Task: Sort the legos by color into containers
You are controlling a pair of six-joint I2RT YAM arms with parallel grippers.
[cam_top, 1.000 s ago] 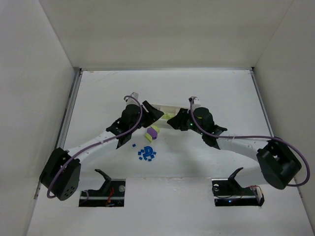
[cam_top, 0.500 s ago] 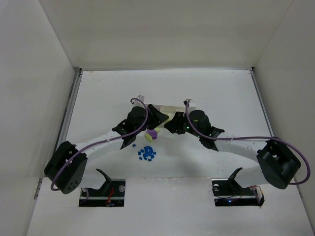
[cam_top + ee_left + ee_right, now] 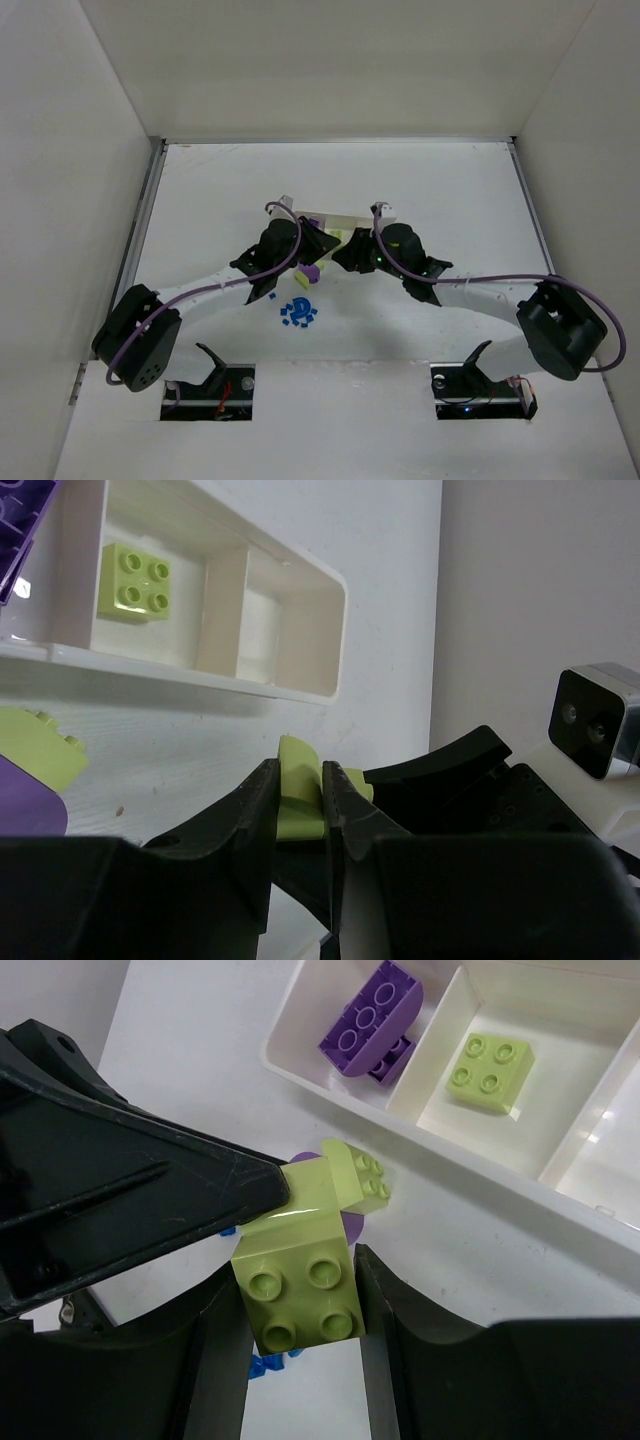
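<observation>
I can see the yellow-green lego's studded end at a slant between my right gripper's fingers, so next I open that gripper and grip that end's sides squarely before I pull the lego apart.
My left gripper and right gripper meet in front of the white tray. Both are shut on two joined yellow-green legos, one each. The left wrist view shows one pinched between the left fingertips. In the right wrist view the other sits between the right fingers, with the left gripper's finger on the far one. The tray holds a purple brick in one compartment and a yellow-green brick in the one beside it. A purple and yellow-green pair lies on the table.
Tiny blue pieces lie in a cluster on the table in front of the pair. The third tray compartment looks empty. White walls surround the table on the left, right and back.
Both grippers have moved toward each other and now meet on the yellow-green legos in front of the tray. The left gripper has closed in the last second.
</observation>
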